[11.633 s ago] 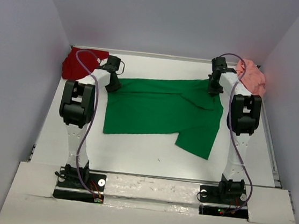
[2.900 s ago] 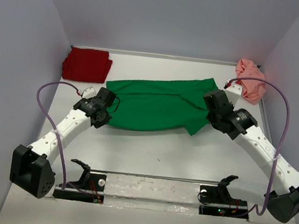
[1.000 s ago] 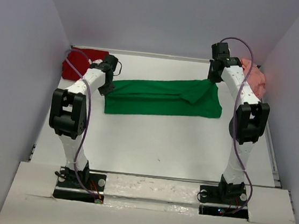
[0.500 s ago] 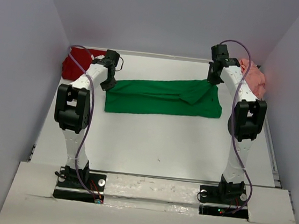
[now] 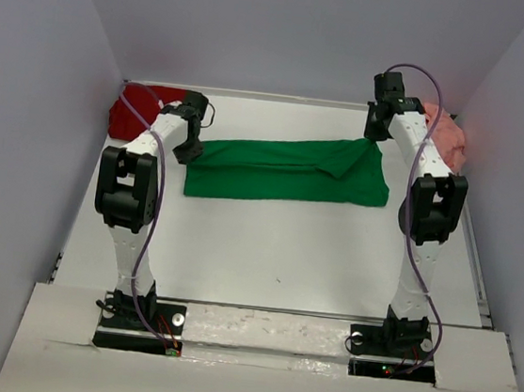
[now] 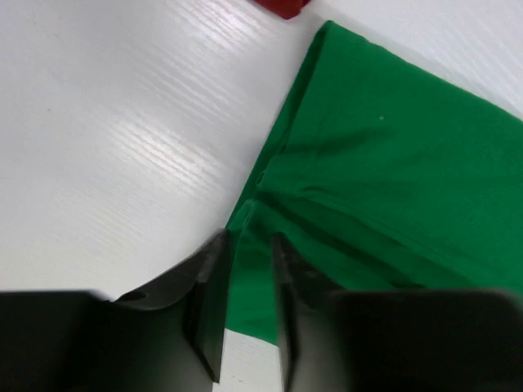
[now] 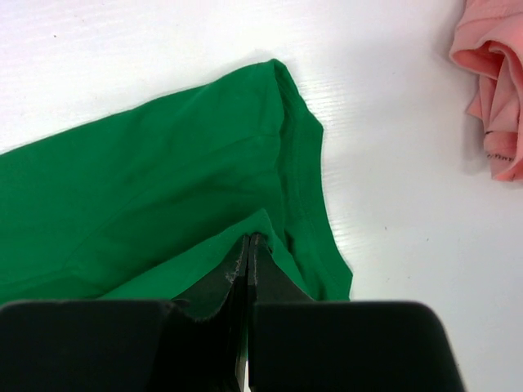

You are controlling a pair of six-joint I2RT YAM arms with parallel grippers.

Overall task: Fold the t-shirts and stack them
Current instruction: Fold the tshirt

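Observation:
Next, my right gripper lets go of the t-shirt's corner and pulls the flap's tip (image 5: 338, 175) outward first, because a flap of the green t-shirt (image 5: 340, 160) sticks out across the folded part.
The bright green t-shirt (image 5: 284, 168) lies folded into a long band across the back half of the table. My left gripper (image 5: 188, 150) is over its left end, with jaws a little apart and green cloth (image 6: 392, 163) showing in the gap above white table (image 6: 122, 147); my left gripper (image 6: 249, 241) pinches nothing. My right gripper (image 5: 375, 138) is at the far right corner, and my right gripper (image 7: 248, 238) is shut on a raised peak of the green cloth (image 7: 163, 163). The dark red t-shirt (image 5: 137, 111) lies back left. The salmon pink t-shirt (image 5: 444, 136) is bunched back right.
White walls close the table (image 5: 275, 245) at the back and both sides. A corner of the dark red shirt (image 6: 282, 6) shows at the top of the left wrist view. The pink shirt (image 7: 494, 82) lies to the right of my right gripper.
The near half of the green t-shirt was carried back over the far half, leaving a narrow band. In the last second the left gripper shifted slightly back-right.

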